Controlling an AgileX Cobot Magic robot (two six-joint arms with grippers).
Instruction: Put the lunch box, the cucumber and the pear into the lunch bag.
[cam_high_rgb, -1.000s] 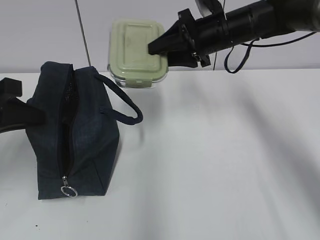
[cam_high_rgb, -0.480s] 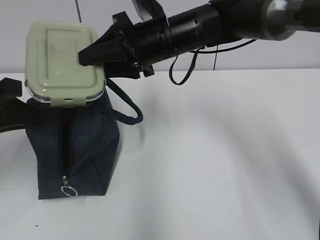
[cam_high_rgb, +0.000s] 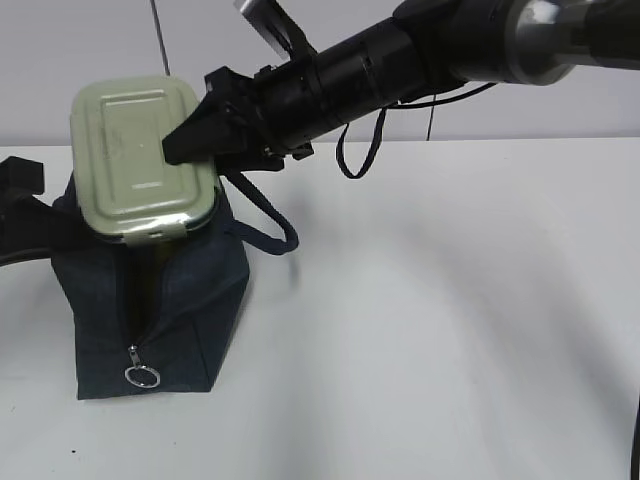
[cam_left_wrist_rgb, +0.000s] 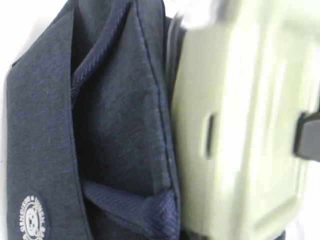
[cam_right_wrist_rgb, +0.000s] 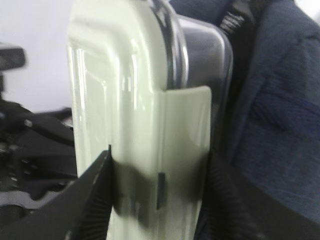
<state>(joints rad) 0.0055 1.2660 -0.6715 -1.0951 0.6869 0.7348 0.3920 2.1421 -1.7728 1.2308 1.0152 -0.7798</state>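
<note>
The lunch box overhangs the lunch bag's side (cam_high_rgb: 82, 232) by my left gripper, so my right gripper should draw the lunch box back over the bag's opening (cam_high_rgb: 150, 268) before lowering it.
The lunch box (cam_high_rgb: 140, 160), clear glass with a sage-green lid, is tilted over the open top of the navy lunch bag (cam_high_rgb: 170, 300), its lower edge at the opening. My right gripper (cam_high_rgb: 190, 145) is shut on the box's right end and reaches across from the right. The right wrist view shows the box (cam_right_wrist_rgb: 130, 100) between the jaws of that gripper (cam_right_wrist_rgb: 161, 165), with the bag (cam_right_wrist_rgb: 280, 125) beside it. My left gripper (cam_high_rgb: 25, 215) is against the bag's left side, its jaws hidden. The left wrist view shows the bag (cam_left_wrist_rgb: 115, 100) and the box (cam_left_wrist_rgb: 240, 125), with a dark fingertip of my right gripper at the right edge. The cucumber and the pear are out of view.
The bag's zipper ring pull (cam_high_rgb: 141, 375) hangs at its near end. A loop handle (cam_high_rgb: 265, 215) droops to the right under my right arm. The white table (cam_high_rgb: 450, 330) stretches to the right. A dark cable (cam_high_rgb: 355, 150) hangs from the right arm.
My right gripper has carried the lunch box left from the back middle to above the bag, then lowered and tilted it onto the opening. The bag's top has spread a little.
</note>
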